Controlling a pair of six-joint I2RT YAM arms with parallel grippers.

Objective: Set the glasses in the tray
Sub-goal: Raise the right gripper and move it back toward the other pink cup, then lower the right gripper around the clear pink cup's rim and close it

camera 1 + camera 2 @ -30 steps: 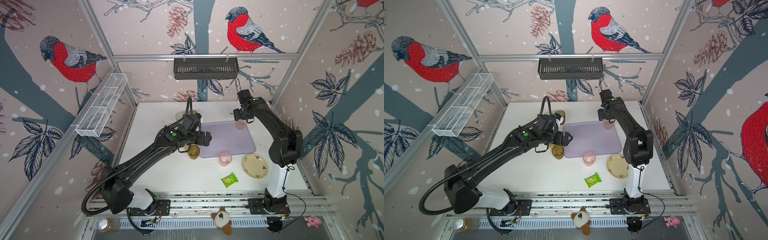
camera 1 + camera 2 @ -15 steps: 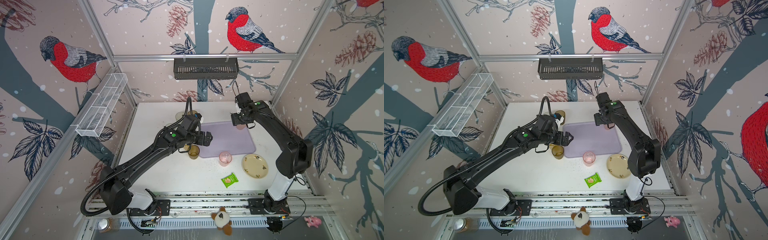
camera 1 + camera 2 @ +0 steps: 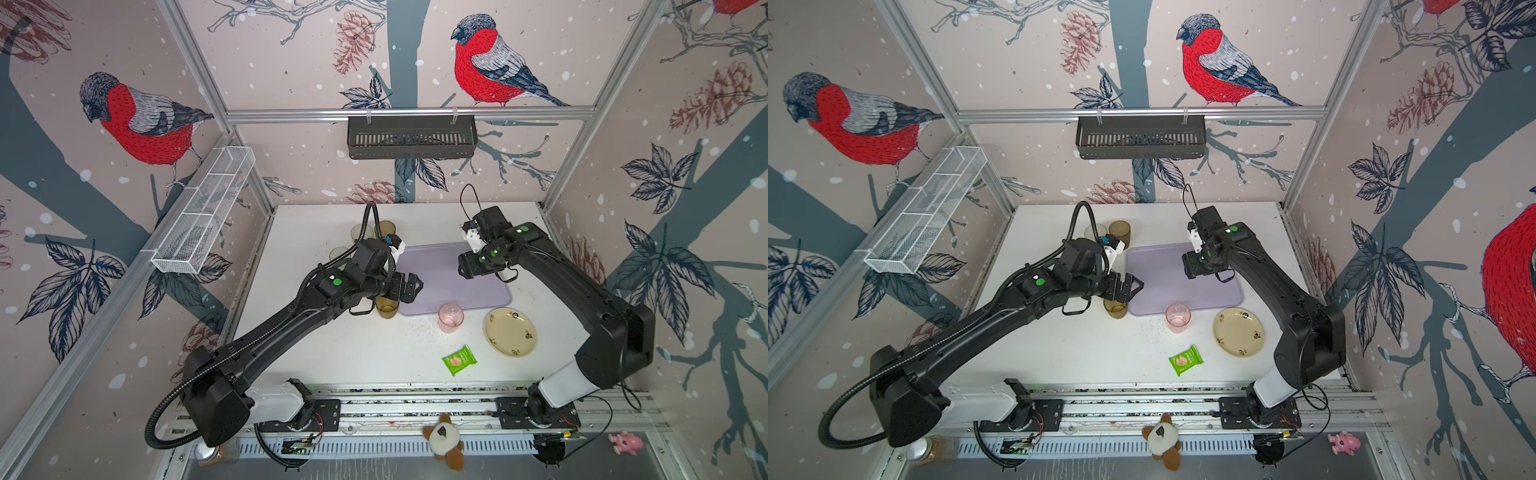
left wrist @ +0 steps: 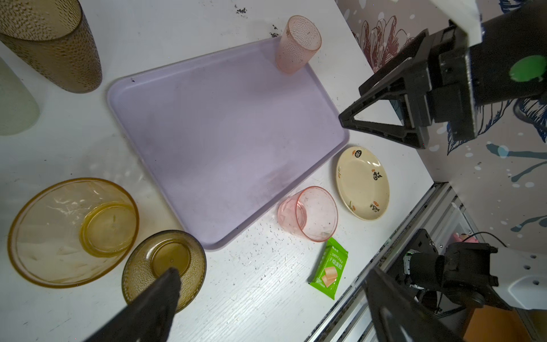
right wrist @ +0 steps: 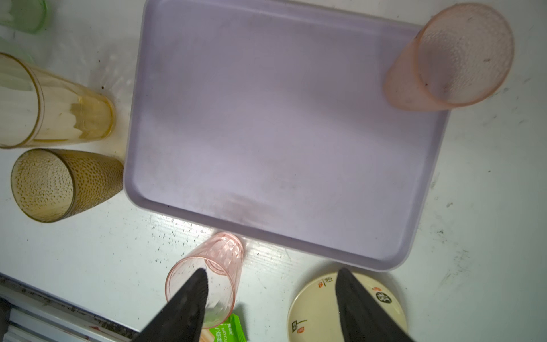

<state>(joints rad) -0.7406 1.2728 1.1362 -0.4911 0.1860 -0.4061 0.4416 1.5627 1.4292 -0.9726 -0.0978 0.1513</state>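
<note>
My right gripper is moving toward the smooth pink glass (image 3: 1177, 318), which stands upright and clear of the plate, and should next go toward its rim (image 3: 1188, 309) until the open fingers are on both sides of it.
The lilac tray (image 3: 440, 286) lies mid-table. A textured pink glass (image 5: 450, 59) stands in its far right corner, hidden by my right arm in both top views. A smooth pink glass (image 3: 451, 318) stands on the table at the tray's front edge. An amber glass (image 4: 74, 231) and a brown glass (image 3: 386, 307) stand left of the tray. More glasses (image 3: 384, 228) stand behind them. My left gripper (image 3: 415, 286) hovers open over the tray's left edge. My right gripper (image 3: 467, 266) hangs open above the tray with nothing between its fingers (image 5: 189, 302).
A cream flowered plate (image 3: 510, 332) and a green snack packet (image 3: 459, 360) lie on the table front right. A black slotted basket (image 3: 411, 137) hangs on the back wall. A white wire rack (image 3: 203, 216) is on the left wall.
My right gripper has drawn away from the pink glass in the tray's far right corner, moving forward and left over the tray. The left arm has moved slightly forward and left.
</note>
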